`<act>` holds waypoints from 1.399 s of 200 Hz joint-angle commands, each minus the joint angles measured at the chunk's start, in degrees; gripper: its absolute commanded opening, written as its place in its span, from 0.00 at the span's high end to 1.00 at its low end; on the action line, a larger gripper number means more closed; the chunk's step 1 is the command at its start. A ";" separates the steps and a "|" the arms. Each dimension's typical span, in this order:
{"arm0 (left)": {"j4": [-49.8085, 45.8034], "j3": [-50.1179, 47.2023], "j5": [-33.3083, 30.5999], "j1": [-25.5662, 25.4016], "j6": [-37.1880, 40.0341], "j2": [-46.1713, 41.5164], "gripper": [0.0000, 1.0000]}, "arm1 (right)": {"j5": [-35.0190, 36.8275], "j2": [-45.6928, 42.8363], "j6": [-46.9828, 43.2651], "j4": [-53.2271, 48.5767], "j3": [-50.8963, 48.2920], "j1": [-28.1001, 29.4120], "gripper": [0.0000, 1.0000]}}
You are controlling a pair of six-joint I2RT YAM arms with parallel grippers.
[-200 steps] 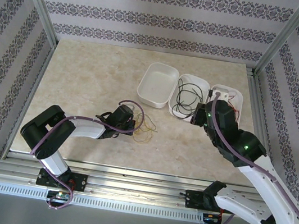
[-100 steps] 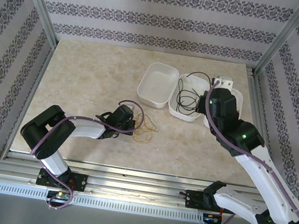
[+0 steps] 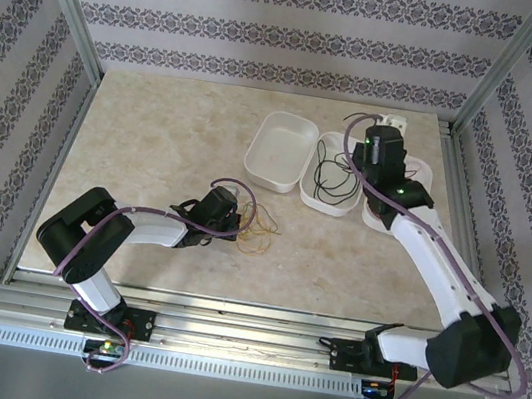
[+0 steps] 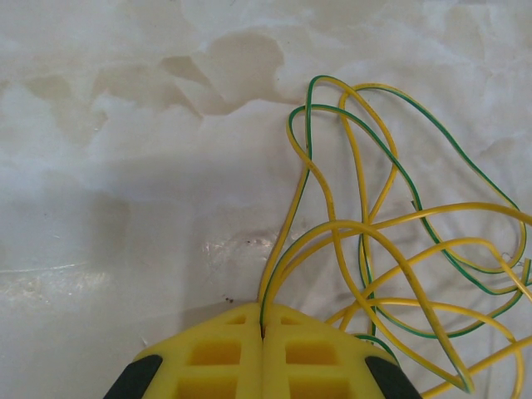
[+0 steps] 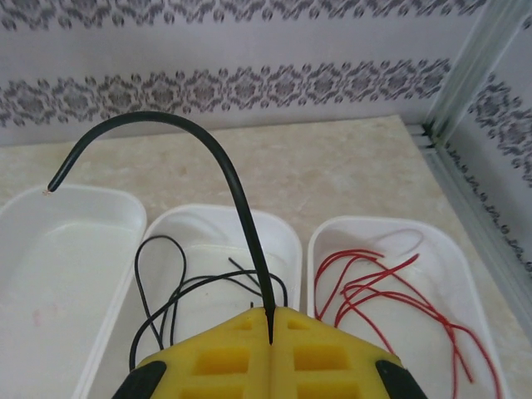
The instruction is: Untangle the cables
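Observation:
My right gripper should keep lowering the black cable [image 5: 235,181], which hangs free of the yellow tangle, toward the matching cables until it is inside the middle tray [image 3: 332,180], then let go.
A tangle of yellow and yellow-green cables [image 4: 391,249] lies on the marble table, also seen from above as yellow cables [image 3: 258,234]. My left gripper [image 4: 263,320] is shut on strands of that tangle, low on the table [image 3: 233,217]. My right gripper [image 5: 271,320] is shut on a black cable [image 5: 208,158] that arcs up and left, its free end in the air. It hangs above the middle tray [image 5: 208,249], where more black cables [image 3: 329,174] lie. Red cables [image 5: 391,283] rest in the right tray [image 5: 465,274].
An empty white tray [image 3: 281,149] stands left of the middle tray [image 3: 331,202]; the right tray [image 3: 427,180] sits partly under the right arm. Metal frame posts [image 3: 487,83] and patterned walls close in the table on three sides.
The right arm has swung back and down over the trays, carrying the black cable away from the front. The left arm and the yellow tangle have stayed still.

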 commanded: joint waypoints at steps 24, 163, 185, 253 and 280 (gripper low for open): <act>0.13 -1.09 0.95 -0.63 -0.73 0.74 1.00 | -7.27 6.86 -0.31 8.68 -3.00 -3.11 1.00; -0.54 -0.59 0.25 -0.63 -0.25 -0.78 1.00 | -12.71 22.51 0.92 -6.70 3.34 -6.03 1.00; -0.37 -0.86 0.08 -0.64 -0.12 -1.18 1.00 | -13.11 26.17 0.92 -10.32 7.24 -6.14 0.98; 0.59 -1.52 0.35 -0.63 -0.39 -1.25 1.00 | -13.25 30.60 -0.55 -11.88 12.07 -6.85 0.73; 0.68 -1.54 0.26 -0.63 -0.44 -1.23 1.00 | -13.59 30.98 -0.99 -12.63 14.05 -7.21 0.69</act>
